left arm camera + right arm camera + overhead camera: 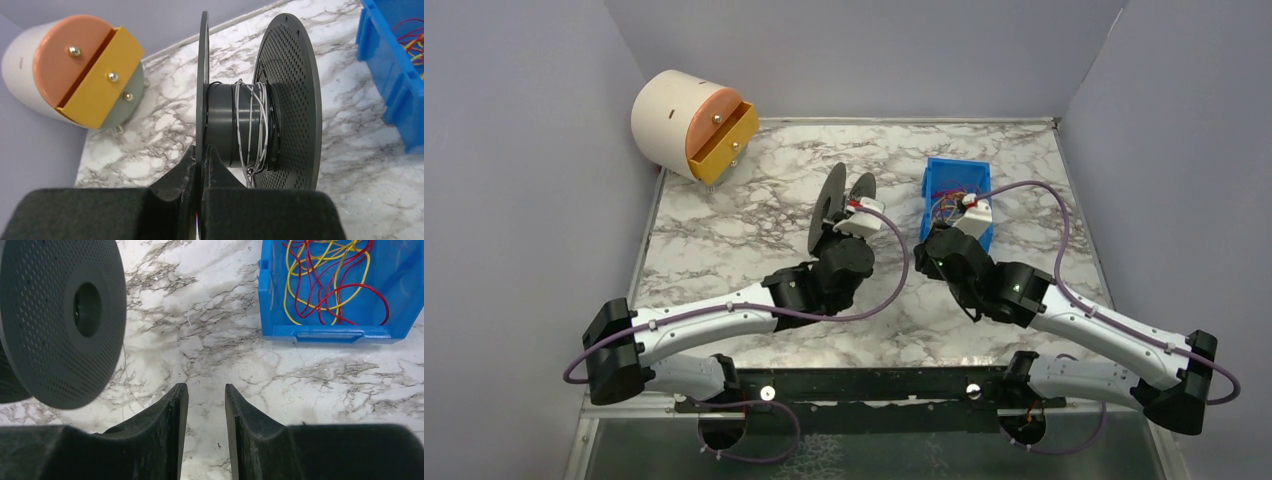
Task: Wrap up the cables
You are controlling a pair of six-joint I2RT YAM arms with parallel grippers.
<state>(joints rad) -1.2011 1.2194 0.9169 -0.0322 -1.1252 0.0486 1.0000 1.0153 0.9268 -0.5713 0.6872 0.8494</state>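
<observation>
The cables are round the spool's hub (251, 127) with clear marble (788, 192) beside it, so my left gripper goes on tipping the spool until it lies flat before it lets go.
A black double-disc spool (287, 100) hangs on edge from my left gripper above the marble table (724, 230). Thin pale and black cables (252, 130) are wound loosely round its hub. My left gripper (202, 150) is shut on the rim of the spool's left disc (202, 75). Red and yellow cables (330, 280) lie tangled in a blue bin (325, 333). My right gripper (206, 390) is open over bare marble, nothing between its fingers, with the spool (60, 315) to its left and the bin ahead to the right.
A cream cylinder with an orange face and a yellow drawer (689, 125) lies at the back left corner. Grey walls close in the table on three sides. The blue bin (957, 200) stands right of the spool (839, 205).
</observation>
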